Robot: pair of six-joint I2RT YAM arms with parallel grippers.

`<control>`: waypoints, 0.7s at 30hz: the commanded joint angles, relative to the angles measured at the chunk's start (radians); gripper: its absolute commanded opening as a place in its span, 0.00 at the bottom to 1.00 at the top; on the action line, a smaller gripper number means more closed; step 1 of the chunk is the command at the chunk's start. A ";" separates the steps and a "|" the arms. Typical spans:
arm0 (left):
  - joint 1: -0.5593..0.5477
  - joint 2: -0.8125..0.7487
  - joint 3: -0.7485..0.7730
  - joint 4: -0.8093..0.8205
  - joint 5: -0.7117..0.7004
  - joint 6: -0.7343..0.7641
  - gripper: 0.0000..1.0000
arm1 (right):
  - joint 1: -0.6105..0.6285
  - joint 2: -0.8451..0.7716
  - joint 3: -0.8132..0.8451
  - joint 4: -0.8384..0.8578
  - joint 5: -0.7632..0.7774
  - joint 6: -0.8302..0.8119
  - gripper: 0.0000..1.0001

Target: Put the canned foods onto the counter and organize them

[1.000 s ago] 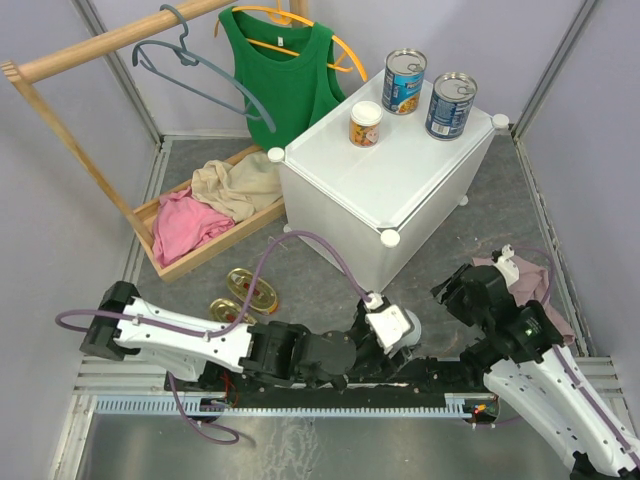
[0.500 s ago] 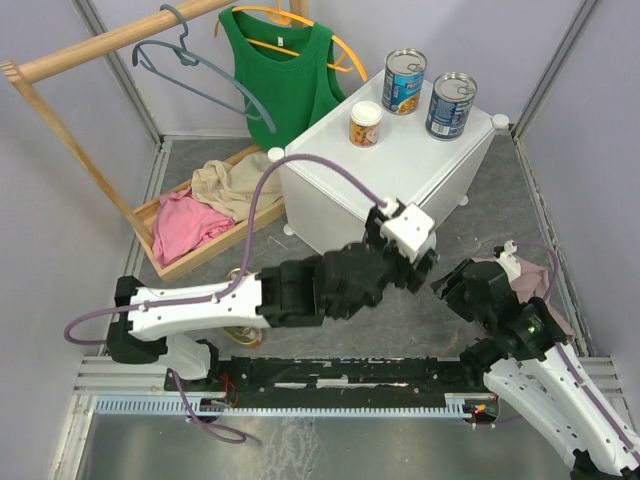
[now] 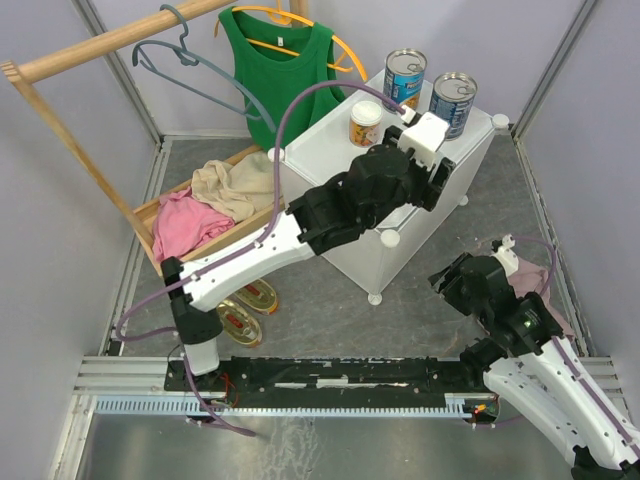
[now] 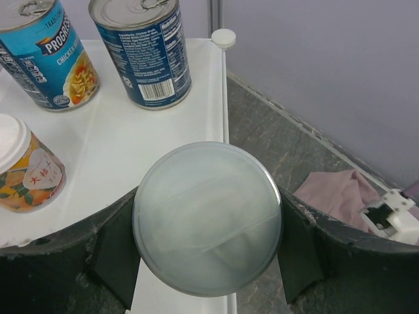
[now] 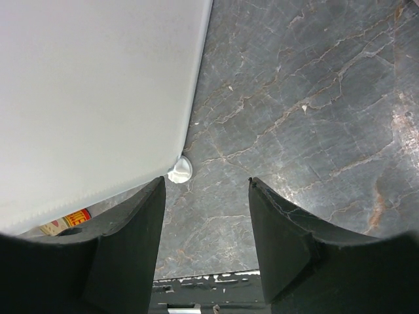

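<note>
My left gripper should keep going down and inward until the held can (image 4: 207, 219) stands on the counter in front of the blue-label cans (image 4: 147, 144). The can is upright and that spot is clear.
My left gripper (image 3: 425, 165) (image 4: 208, 219) is shut on a small white-lidded can (image 4: 196, 190) and holds it above the right part of the counter (image 3: 330, 165) (image 4: 150, 134). The wrist hides that can in the top view. On the counter stand two tall blue-label cans (image 3: 404, 80) (image 3: 452, 103), also in the left wrist view (image 4: 46, 55) (image 4: 144, 49), and one small white-lidded can (image 3: 365, 124) (image 4: 23, 167). Two oval gold tins (image 3: 256, 295) (image 3: 232, 322) lie on the floor at the left. My right gripper (image 3: 450, 285) (image 5: 206, 183) is open and empty, low beside the counter's leg (image 5: 180, 170).
A wooden tray (image 3: 170, 262) of clothes lies left of the counter, under a wooden rail with a grey hanger (image 3: 200, 65) and a green top (image 3: 280, 75). A pink cloth (image 3: 530, 280) (image 4: 340, 196) lies on the floor by the right arm.
My left arm has risen from near the floor and swung back over the counter top, carrying the small can. The right arm has hardly moved.
</note>
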 commanded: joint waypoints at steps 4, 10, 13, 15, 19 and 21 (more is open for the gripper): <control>0.094 0.127 0.205 -0.028 0.087 0.029 0.03 | 0.005 -0.004 0.035 0.048 0.039 -0.029 0.61; 0.126 0.235 0.353 -0.084 0.069 0.033 0.03 | 0.005 0.014 0.024 0.084 0.042 -0.046 0.61; 0.141 0.263 0.389 -0.092 0.068 0.032 0.03 | 0.005 0.028 0.023 0.098 0.039 -0.054 0.61; 0.151 0.273 0.396 -0.094 0.073 0.025 0.03 | 0.005 0.035 0.021 0.106 0.038 -0.059 0.62; 0.163 0.288 0.406 -0.097 0.084 0.019 0.03 | 0.006 0.045 0.021 0.120 0.039 -0.068 0.62; 0.168 0.296 0.415 -0.105 0.085 0.015 0.03 | 0.005 0.051 0.023 0.122 0.044 -0.075 0.61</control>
